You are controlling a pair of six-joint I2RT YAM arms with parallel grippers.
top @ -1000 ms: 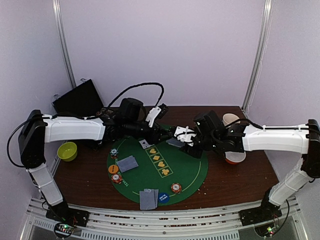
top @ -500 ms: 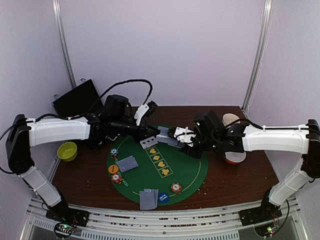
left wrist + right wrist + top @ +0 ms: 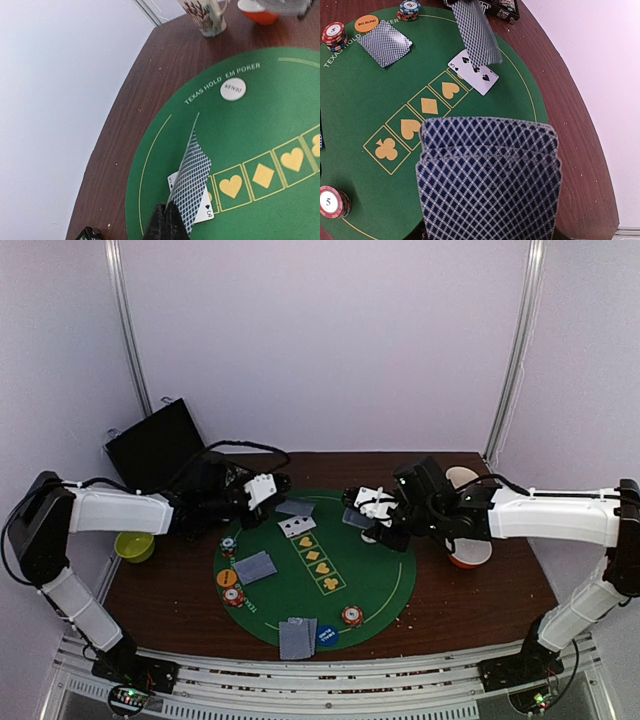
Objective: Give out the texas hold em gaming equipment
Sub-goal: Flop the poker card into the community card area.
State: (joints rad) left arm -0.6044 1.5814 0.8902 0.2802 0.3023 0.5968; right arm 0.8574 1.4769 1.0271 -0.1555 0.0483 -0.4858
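The heart box (image 3: 306, 543) next to the three of spades is free, so the robot's left gripper should go on turning its card face up and moving down until the card lies there.
My left gripper (image 3: 167, 222) is shut on one blue-diamond-backed card (image 3: 194, 180), held on edge above a face-up three of spades (image 3: 474, 72) on the green mat (image 3: 370, 580). From above, that gripper (image 3: 264, 488) is over the mat's far-left rim. The deck of cards (image 3: 487, 175) fans out of my right gripper (image 3: 372, 508) and hides its fingers. Face-down pairs (image 3: 254, 566) (image 3: 297, 637) lie on the mat with chip stacks (image 3: 229, 545) (image 3: 233, 596) (image 3: 351, 616), an orange disc (image 3: 227, 578), a blue disc (image 3: 327, 635) and a white dealer disc (image 3: 233, 89).
A yellow-green bowl (image 3: 134, 542) sits at the table's left edge and an open black case (image 3: 160, 440) behind it. A mug (image 3: 206, 15) and a red-and-white bowl (image 3: 470, 555) stand by the right arm at the mat's right side.
My left gripper closed on a card at the deck and drew back to the left with it. The right gripper, with the deck, shifted only slightly.
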